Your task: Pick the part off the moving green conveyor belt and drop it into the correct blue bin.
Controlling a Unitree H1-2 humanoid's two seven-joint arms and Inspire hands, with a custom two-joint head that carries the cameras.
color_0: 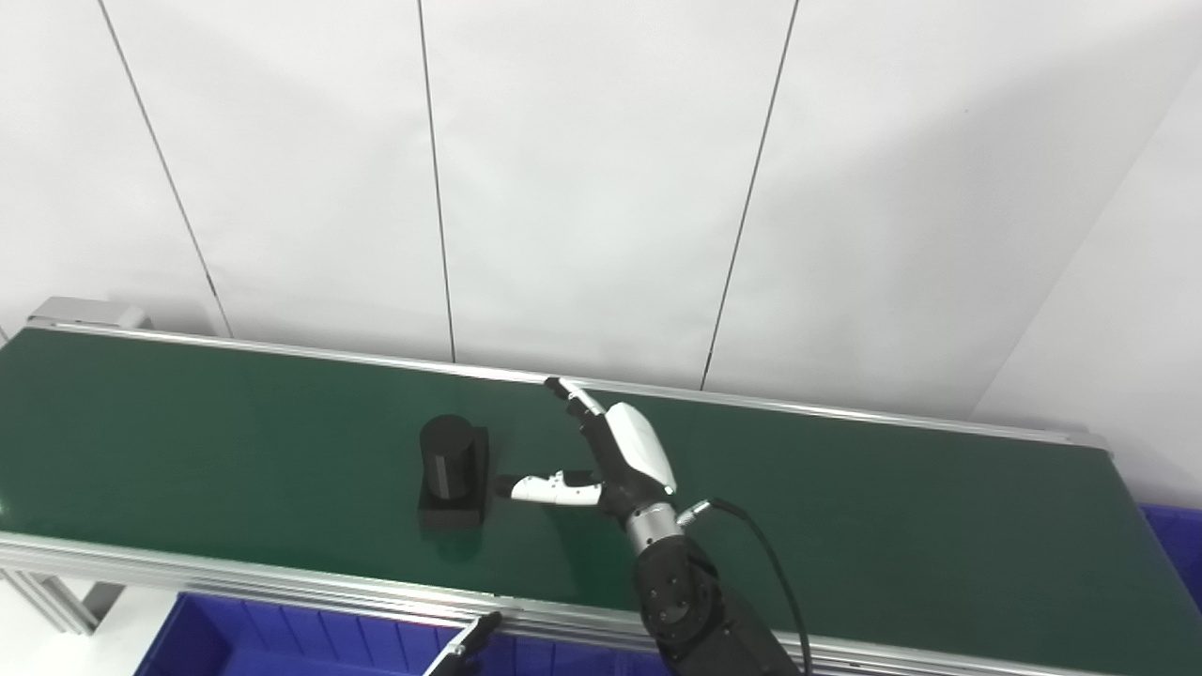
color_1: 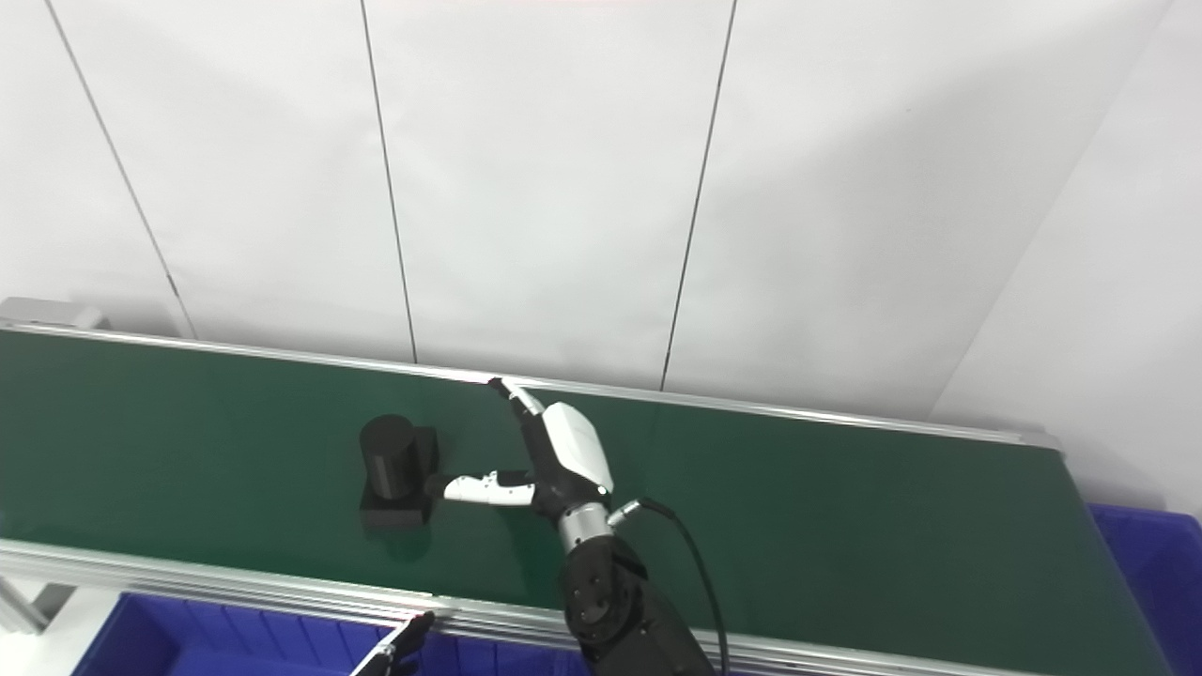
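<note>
My gripper will make the base come along and tilt with the cylinder when I lift the part, since the cylinder runs flush into its square base.
The part is black, an upright cylinder on a square base, and stands on the green conveyor belt left of centre. My right hand is over the belt just right of the part. It is open, with the fingers stretched toward the far rail and the thumb pointing left. The thumb tip almost touches the part's base. The hand holds nothing. Only a fingertip of my left hand shows at the bottom edge, below the belt's near rail. The part also shows in the right eye view.
A blue bin sits below the belt's near rail at the bottom left. Another blue bin is at the belt's right end. Aluminium rails run along both belt edges. A white panelled wall stands behind.
</note>
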